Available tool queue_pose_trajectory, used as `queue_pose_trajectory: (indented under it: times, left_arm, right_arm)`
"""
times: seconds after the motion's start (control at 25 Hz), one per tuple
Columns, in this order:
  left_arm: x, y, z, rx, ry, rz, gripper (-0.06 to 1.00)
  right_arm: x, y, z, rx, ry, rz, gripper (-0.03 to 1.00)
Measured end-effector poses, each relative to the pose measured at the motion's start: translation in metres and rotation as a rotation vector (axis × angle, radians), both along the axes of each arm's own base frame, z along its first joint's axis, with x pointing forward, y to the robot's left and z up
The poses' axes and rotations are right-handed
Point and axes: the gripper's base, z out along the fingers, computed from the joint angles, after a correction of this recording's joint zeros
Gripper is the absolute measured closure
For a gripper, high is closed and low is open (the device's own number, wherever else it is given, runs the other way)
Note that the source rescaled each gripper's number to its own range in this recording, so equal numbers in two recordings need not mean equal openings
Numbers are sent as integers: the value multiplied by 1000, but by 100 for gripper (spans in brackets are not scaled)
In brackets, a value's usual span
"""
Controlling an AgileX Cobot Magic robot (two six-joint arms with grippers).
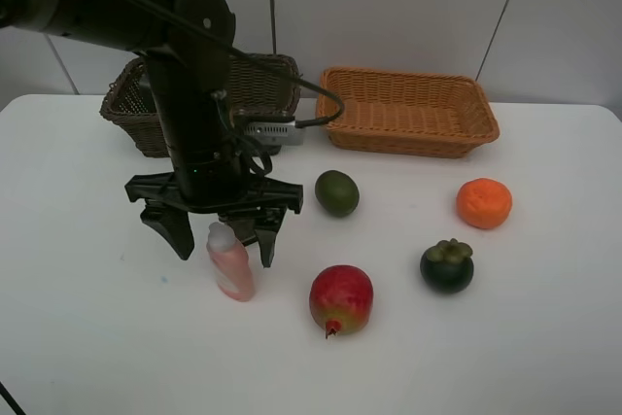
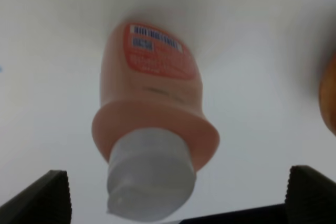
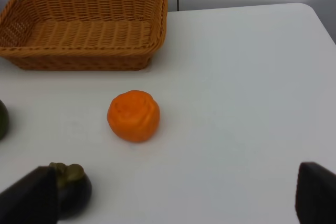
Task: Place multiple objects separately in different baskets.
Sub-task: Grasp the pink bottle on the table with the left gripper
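Observation:
The pale cap (image 1: 222, 235) is the only part of the pink bottle that my left gripper's open fingers reach, so next I lower them around the bottle's body (image 1: 234, 275) before I close them.
A pink bottle (image 1: 230, 261) with a pale cap stands upright on the white table, and my left gripper (image 1: 224, 245) hangs open around it, one finger on each side. The left wrist view shows the pink bottle (image 2: 152, 98) close up between the spread fingertips (image 2: 47, 198), not touching them. To its right lie the lime (image 1: 336, 192), pomegranate (image 1: 341, 299), mangosteen (image 1: 447, 265) and orange (image 1: 484, 203). My right gripper (image 3: 173, 198) is open above the table near the orange (image 3: 133, 115) and mangosteen (image 3: 73, 187), holding nothing.
A dark brown basket (image 1: 131, 128) stands at the back left, partly hidden by the left arm. The orange-tan basket (image 1: 413, 141) sits at the back right, and the same tan basket (image 3: 79, 61) looks empty in the right wrist view. The grey box (image 1: 272, 131) seen between them is my left wrist camera.

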Motion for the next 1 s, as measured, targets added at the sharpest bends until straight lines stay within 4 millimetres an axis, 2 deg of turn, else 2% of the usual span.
queue_pose_trajectory:
  times: [0.24,0.48,0.76,1.0]
  left_arm:
    - [3,0,-13,-43,-92,37,-6]
    - [7,-2,-17,-80,-151,51,-6]
    - [6,-2,-38,-26,-81,50,-6]
    - [2,1,-39,-1,-43,43,-6]
  right_arm:
    - [0,0,0,0,0,0,-3]
    - [0,0,0,0,0,0,-3]
    - [0,0,0,0,0,0,-3]
    - [0,0,0,0,0,0,-3]
